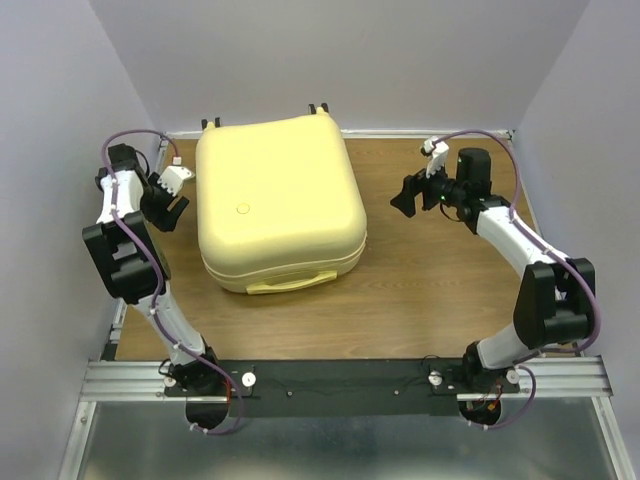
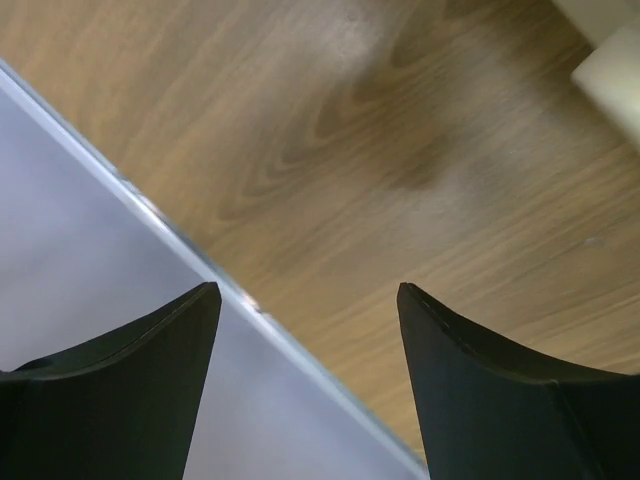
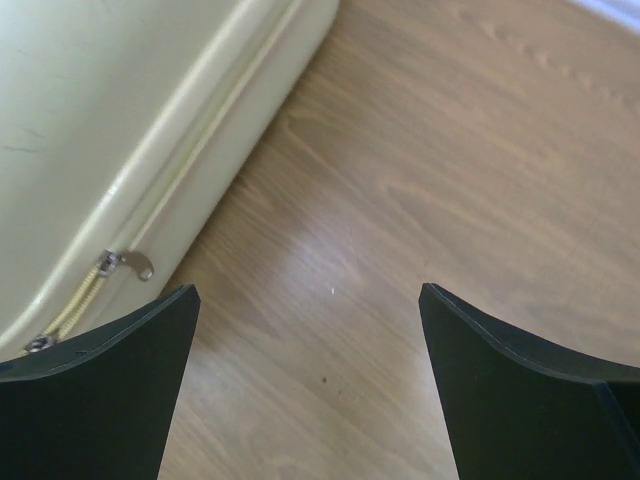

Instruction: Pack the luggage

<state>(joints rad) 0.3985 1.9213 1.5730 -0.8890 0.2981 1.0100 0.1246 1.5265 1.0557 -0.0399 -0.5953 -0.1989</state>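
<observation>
Next, my left gripper pushes the luggage's side [image 1: 201,205] toward my right gripper, because the luggage is off-centre and leaves my left gripper a narrow gap [image 1: 186,240] beside the wall.
The luggage [image 1: 280,200], a large pale-yellow hard-shell suitcase, lies closed on the wooden table with its handle toward the near edge and its wheels at the back. Its side with the zipper seam and a metal zipper pull [image 3: 128,264] fills the left of the right wrist view. My left gripper [image 1: 172,208] hangs open just left of the suitcase, over the table's left edge, nothing between its fingers. A corner of the luggage [image 2: 612,72] shows at that view's top right. My right gripper [image 1: 404,194] is open and empty, a short way right of the suitcase.
The pale walls close in on the left [image 1: 60,120], right and back of the wooden table [image 1: 430,280]. A metal strip [image 2: 200,262] marks the table's left edge under my left gripper. The arm bases sit on a black rail [image 1: 340,380] at the near edge.
</observation>
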